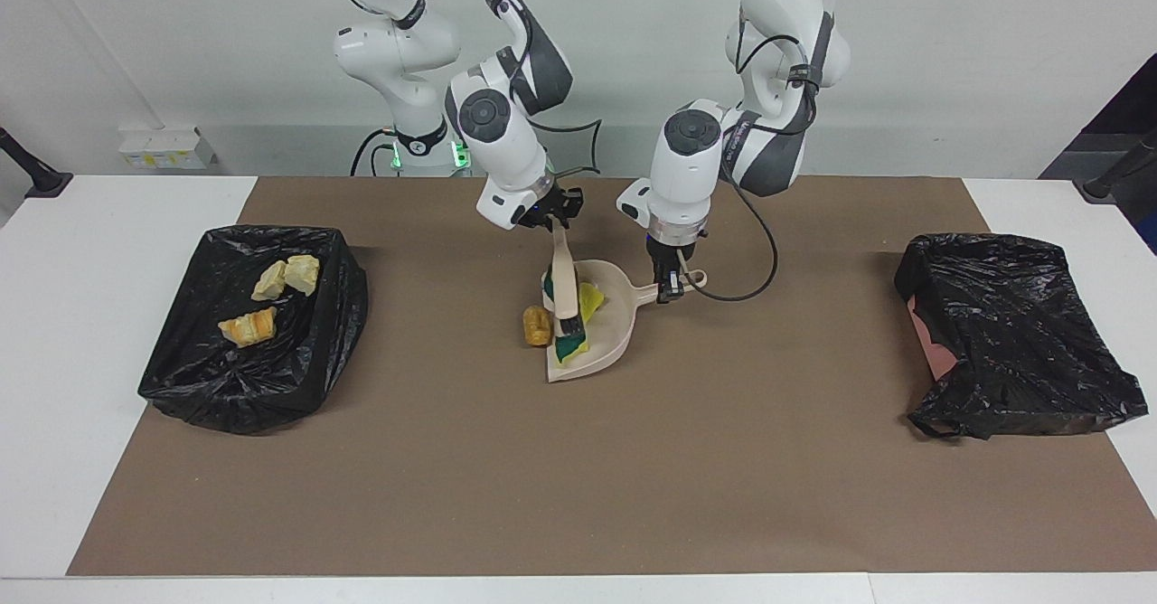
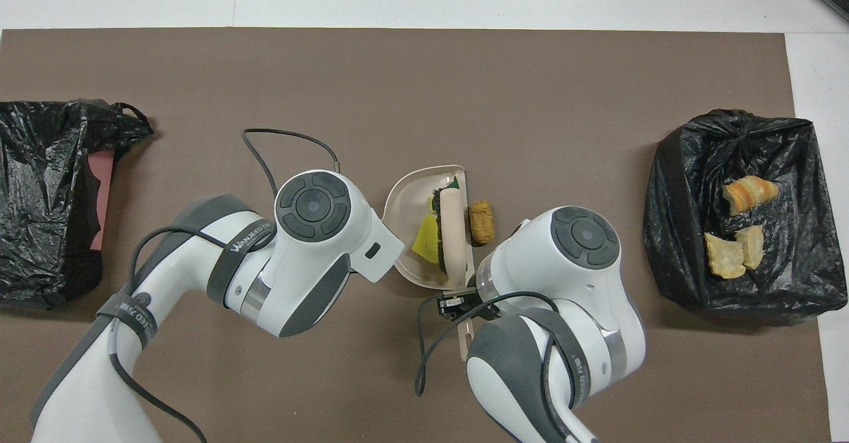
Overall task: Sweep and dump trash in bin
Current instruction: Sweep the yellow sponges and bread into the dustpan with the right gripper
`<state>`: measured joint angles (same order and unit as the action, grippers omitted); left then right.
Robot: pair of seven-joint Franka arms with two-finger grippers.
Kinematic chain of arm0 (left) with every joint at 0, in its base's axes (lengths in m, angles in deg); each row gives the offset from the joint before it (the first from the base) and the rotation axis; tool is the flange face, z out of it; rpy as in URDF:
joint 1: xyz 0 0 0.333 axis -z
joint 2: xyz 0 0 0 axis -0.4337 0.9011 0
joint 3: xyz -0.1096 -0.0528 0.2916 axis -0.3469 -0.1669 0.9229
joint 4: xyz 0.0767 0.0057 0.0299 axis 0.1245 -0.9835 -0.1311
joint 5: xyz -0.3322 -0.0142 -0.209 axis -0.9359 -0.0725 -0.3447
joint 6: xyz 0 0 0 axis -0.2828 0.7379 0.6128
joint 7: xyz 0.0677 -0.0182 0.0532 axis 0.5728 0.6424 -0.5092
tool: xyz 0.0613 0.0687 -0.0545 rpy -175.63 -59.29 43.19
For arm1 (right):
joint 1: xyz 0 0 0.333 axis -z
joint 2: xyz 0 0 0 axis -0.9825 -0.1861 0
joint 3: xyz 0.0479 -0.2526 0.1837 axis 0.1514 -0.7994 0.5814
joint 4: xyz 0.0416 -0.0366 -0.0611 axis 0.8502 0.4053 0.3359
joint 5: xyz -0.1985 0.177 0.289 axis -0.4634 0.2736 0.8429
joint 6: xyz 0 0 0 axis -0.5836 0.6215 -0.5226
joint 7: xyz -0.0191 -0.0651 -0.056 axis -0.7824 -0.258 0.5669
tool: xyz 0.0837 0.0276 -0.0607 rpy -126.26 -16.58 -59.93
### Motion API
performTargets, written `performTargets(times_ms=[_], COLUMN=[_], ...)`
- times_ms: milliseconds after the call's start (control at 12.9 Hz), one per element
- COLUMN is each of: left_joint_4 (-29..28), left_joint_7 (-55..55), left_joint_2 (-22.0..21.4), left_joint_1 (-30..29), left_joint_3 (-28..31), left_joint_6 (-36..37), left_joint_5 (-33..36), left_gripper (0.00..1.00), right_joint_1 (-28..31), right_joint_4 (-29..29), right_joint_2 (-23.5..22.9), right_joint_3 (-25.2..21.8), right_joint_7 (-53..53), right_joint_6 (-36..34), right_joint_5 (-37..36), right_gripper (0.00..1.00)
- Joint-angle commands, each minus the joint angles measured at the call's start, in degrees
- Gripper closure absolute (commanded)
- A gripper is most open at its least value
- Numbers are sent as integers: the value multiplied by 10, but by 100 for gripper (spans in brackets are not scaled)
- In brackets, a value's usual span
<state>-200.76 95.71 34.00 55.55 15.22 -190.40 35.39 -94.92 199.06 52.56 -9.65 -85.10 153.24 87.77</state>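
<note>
I can see the brush head inside the dustpan and the brown lump (image 2: 481, 221) outside it, so I should use my right gripper to move the brush behind the lump and sweep inward.
The beige dustpan (image 1: 613, 322) (image 2: 406, 201) lies mid-mat, and my left gripper (image 1: 670, 288) is shut on its handle. My right gripper (image 1: 553, 221) is shut on the top of a beige-handled brush (image 1: 564, 282) (image 2: 453, 232), whose head rests inside the pan. Yellow spongy trash pieces (image 1: 590, 301) (image 2: 425, 239) lie in the pan beside and under the brush head. A brown lump (image 1: 537, 325) (image 2: 481, 222) sits on the mat just outside the pan's open edge. Three golden-orange chunks (image 1: 249, 325) (image 2: 748, 191) lie in the black-bagged bin (image 1: 298, 364) (image 2: 676, 231) toward the right arm's end.
A second black bag (image 1: 1021, 351) (image 2: 40, 164) with something pink showing under it lies toward the left arm's end of the table. A brown mat (image 1: 578, 477) covers most of the white table. A cable loops from the left wrist over the mat.
</note>
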Motion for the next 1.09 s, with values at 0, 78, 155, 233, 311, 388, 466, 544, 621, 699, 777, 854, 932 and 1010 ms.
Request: performTargets(times_ms=[0, 78, 155, 233, 311, 388, 466, 544, 621, 699, 777, 854, 932, 1010], left_joint_4=[-24, -24, -24, -24, -25, -25, -25, -25, -25, -25, -28, -32, -33, -33], left_joint_7=[-11, -11, -11, -12, -11, -12, -12, -12, -11, -11, -11, -11, -12, -12], left_joint_2=[-14, -14, -14, -14, -14, -14, -14, -15, -15, -15, -16, -17, -17, -18], left_joint_1=[4, 3, 3, 3, 3, 3, 3, 3, 3, 3, 3, 3, 3, 3], left_joint_3=[7, 7, 7, 7, 7, 7, 7, 7, 7, 7, 7, 7, 7, 7], left_joint_6=[-20, -20, -20, -20, -20, -20, -20, -20, -20, -20, -20, -20, -21, -22], left_joint_5=[0, -4, -5, -5, -5, -6, -8, -9, -9, -11, -16, -26, -34, -35], left_gripper=[100, 100, 100, 100, 100, 100, 100, 100, 100, 100, 100, 100, 100, 100], right_joint_1=[25, 37, 40, 50, 61, 65, 66, 63, 62, 61, 48, 30, 26, 20], right_joint_4=[-63, -86, -95, -93, -94, -94, -94, -90, -89, -83, -67, -47, -46, -48], right_joint_2=[3, -1, -4, -5, -8, -27, -56, -71, -72, -73, -75, -76, -77, -77], right_joint_3=[-7, -4, -1, -3, -4, -4, -3, -3, -2, 0, 0, 0, 1, 1], right_joint_7=[-4, -4, -1, 13, 35, 44, 44, 44, 46, 49, 46, 42, 41, 42], right_joint_6=[-98, -133, -155, -158, -159, -149, -123, -108, -113, -111, -93, -51, -38, -35], right_joint_5=[-39, -89, -152, -193, -215, -250, -280, -290, -283, -273, -241, -212, -161, -107], right_gripper=[100, 100, 100, 100, 100, 100, 100, 100, 100, 100, 100, 100, 100, 100])
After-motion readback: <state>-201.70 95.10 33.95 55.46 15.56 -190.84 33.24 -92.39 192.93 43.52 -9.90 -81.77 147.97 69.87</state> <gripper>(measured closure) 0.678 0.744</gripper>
